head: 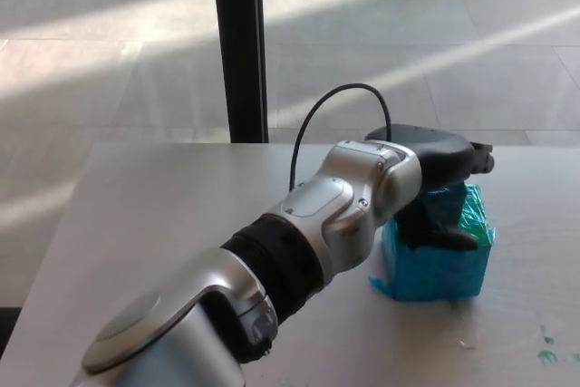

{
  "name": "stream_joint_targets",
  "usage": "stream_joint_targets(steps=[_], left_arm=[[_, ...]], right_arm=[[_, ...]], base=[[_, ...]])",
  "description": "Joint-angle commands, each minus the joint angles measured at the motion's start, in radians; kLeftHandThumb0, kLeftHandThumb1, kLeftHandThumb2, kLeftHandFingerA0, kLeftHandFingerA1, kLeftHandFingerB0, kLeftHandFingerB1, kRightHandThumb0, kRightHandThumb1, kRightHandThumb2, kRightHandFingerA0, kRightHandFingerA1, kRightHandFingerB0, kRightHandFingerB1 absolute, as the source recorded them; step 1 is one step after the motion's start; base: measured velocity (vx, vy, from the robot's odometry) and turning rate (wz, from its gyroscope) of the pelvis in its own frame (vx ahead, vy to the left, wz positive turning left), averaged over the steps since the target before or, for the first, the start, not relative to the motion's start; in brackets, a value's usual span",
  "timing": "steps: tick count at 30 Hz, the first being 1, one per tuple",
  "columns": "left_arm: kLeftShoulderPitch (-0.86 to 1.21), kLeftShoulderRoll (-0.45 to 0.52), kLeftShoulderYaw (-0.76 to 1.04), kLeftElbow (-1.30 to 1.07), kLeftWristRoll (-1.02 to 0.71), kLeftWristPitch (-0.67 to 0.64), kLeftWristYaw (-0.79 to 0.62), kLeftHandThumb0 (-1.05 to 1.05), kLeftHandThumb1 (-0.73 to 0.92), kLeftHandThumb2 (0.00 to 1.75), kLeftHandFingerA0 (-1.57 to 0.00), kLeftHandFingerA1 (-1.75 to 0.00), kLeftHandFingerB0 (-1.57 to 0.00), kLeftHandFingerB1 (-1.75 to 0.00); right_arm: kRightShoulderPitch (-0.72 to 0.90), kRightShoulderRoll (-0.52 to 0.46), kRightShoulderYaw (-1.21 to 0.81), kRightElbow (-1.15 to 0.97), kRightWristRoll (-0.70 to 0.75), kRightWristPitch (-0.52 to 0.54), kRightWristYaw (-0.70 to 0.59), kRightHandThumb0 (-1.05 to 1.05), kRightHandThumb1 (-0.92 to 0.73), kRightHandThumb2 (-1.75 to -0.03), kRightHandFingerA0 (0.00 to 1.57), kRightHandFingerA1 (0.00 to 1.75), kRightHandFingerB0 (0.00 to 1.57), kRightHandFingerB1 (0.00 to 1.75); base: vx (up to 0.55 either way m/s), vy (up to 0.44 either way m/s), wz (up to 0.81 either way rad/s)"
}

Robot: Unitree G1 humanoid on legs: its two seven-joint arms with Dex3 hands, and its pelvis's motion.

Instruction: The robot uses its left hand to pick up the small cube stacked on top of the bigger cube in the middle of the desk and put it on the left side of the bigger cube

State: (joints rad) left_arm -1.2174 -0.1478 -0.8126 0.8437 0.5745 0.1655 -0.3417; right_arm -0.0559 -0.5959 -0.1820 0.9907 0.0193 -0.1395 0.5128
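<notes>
A green patch [474, 215] already shows next to my left hand. The bigger cube [440, 266] should show a mostly green top when I pick up the small cube.
The bigger cube [437, 271], wrapped in teal-blue film with a green patch on its right top, stands on the grey desk [163, 215] right of centre. The small teal cube [451, 198] sits on top of it, mostly hidden; only a strip shows. My left hand [435, 169] has come down over the small cube. Its fingers reach past the cube's far side and its thumb hangs down the near side, still spread apart. Whether the pads touch the cube is hidden. My left arm crosses the picture from the bottom left. My right hand does not show.
A black post [240, 43] rises behind the desk's far edge. A black cable [335, 111] loops up from my wrist. Small green marks [548, 351] lie at the desk's right front. A sunlit tiled floor lies beyond the desk.
</notes>
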Motion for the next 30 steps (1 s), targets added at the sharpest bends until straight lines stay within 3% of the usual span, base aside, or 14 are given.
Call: stream_joint_targets(steps=[1, 3, 5, 7, 8, 9, 10, 12, 13, 14, 15, 20, 21, 30], left_arm=[[0.008, 0.007, -0.071, 0.022, 0.100, -0.001, -0.049, -1.05, 0.60, 1.11, -0.01, -0.33, -0.13, -0.30], [0.013, 0.011, -0.073, 0.013, 0.105, 0.001, -0.046, -1.02, 0.57, 1.08, -0.05, -0.36, -0.12, -0.35], [0.013, 0.008, -0.070, 0.020, 0.110, 0.011, -0.052, -1.00, 0.67, 0.61, -0.10, -0.51, -0.13, -0.33], [0.044, 0.006, -0.041, 0.006, 0.098, 0.021, -0.012, -0.74, 0.43, 0.83, -0.65, -0.89, -0.10, -0.45], [0.055, 0.007, -0.024, 0.001, 0.089, 0.014, -0.005, -0.38, 0.32, 0.93, -0.73, -0.86, 0.00, -0.50], [0.063, 0.009, -0.015, -0.001, 0.089, 0.005, 0.002, -0.38, 0.32, 0.93, -0.73, -0.86, 0.00, -0.50], [0.082, 0.008, 0.005, 0.001, 0.079, -0.017, 0.035, -0.50, 0.49, 0.79, -0.88, -1.14, -0.22, -0.47], [0.099, 0.004, 0.025, 0.004, 0.079, -0.037, 0.073, -0.50, 0.49, 0.79, -0.88, -1.14, -0.22, -0.47], [0.114, -0.001, 0.038, 0.005, 0.081, -0.040, 0.106, -0.30, 0.67, 0.64, -0.78, -1.51, -0.33, -0.40], [0.116, -0.002, 0.042, 0.005, 0.086, -0.041, 0.106, -0.30, 0.67, 0.64, -0.78, -1.51, -0.33, -0.40], [0.136, 0.005, 0.058, -0.004, 0.084, -0.076, 0.158, -0.13, 0.68, 0.69, -0.71, -1.26, -0.72, -0.72], [0.159, 0.021, 0.076, 0.004, 0.100, -0.159, 0.242, -0.18, 0.72, 0.66, -0.75, -1.56, -0.71, -1.08], [0.161, 0.018, 0.082, 0.008, 0.098, -0.161, 0.246, -0.23, 0.69, 0.68, -0.72, -1.46, -0.68, -0.92], [0.173, 0.011, 0.111, 0.045, 0.096, -0.187, 0.245, -0.25, 0.74, 0.72, -0.76, -1.35, -0.69, -0.88]], right_arm=[[-0.012, -0.008, -0.016, 0.019, 0.016, -0.001, -0.016, -0.43, -0.66, -0.60, 0.54, 0.66, 0.51, 0.41], [-0.013, -0.008, -0.017, 0.023, 0.016, -0.008, -0.016, -0.44, -0.66, -0.60, 0.54, 0.67, 0.51, 0.42], [-0.011, -0.006, -0.016, 0.025, 0.011, -0.014, -0.026, -0.45, -0.68, -0.61, 0.55, 0.65, 0.52, 0.42], [-0.005, 0.003, -0.016, 0.020, 0.010, -0.017, -0.048, -0.44, -0.67, -0.60, 0.56, 0.62, 0.54, 0.43], [-0.003, 0.008, -0.022, 0.012, 0.017, -0.010, -0.052, -0.42, -0.68, -0.61, 0.57, 0.64, 0.55, 0.43], [0.006, 0.010, -0.026, -0.007, 0.023, -0.005, -0.050, -0.42, -0.68, -0.61, 0.57, 0.64, 0.55, 0.43], [0.007, 0.013, -0.026, -0.015, 0.019, 0.001, -0.069, -0.39, -0.70, -0.61, 0.57, 0.67, 0.56, 0.42], [0.010, 0.012, -0.027, -0.023, 0.019, -0.005, -0.065, -0.39, -0.70, -0.61, 0.57, 0.67, 0.56, 0.42], [0.012, 0.006, -0.020, -0.032, 0.012, -0.003, -0.060, -0.40, -0.71, -0.62, 0.56, 0.66, 0.55, 0.41], [0.014, 0.007, -0.020, -0.034, 0.013, -0.003, -0.060, -0.40, -0.71, -0.62, 0.56, 0.66, 0.55, 0.41], [0.018, 0.009, -0.023, -0.034, 0.015, -0.011, -0.061, -0.38, -0.72, -0.62, 0.57, 0.63, 0.56, 0.42], [0.017, 0.013, -0.023, -0.033, 0.015, -0.008, -0.076, -0.36, -0.73, -0.62, 0.58, 0.62, 0.60, 0.42], [0.015, 0.013, -0.021, -0.027, 0.013, -0.016, -0.077, -0.36, -0.73, -0.61, 0.59, 0.62, 0.60, 0.43], [0.038, 0.034, -0.038, -0.093, 0.031, 0.047, -0.106, -0.35, -0.70, -0.61, 0.58, 0.59, 0.61, 0.44]], base=[[0.00, 0.000, 0.00], [0.00, 0.000, 0.00], [0.00, 0.000, 0.00], [0.00, 0.000, 0.00], [0.00, 0.000, 0.00], [0.00, 0.000, 0.00], [0.00, 0.000, 0.00], [0.00, 0.000, 0.00], [0.00, 0.000, 0.00], [0.00, 0.000, 0.00], [0.00, 0.000, 0.00], [0.00, 0.000, 0.00], [0.00, 0.000, 0.00], [0.00, 0.000, 0.00]])
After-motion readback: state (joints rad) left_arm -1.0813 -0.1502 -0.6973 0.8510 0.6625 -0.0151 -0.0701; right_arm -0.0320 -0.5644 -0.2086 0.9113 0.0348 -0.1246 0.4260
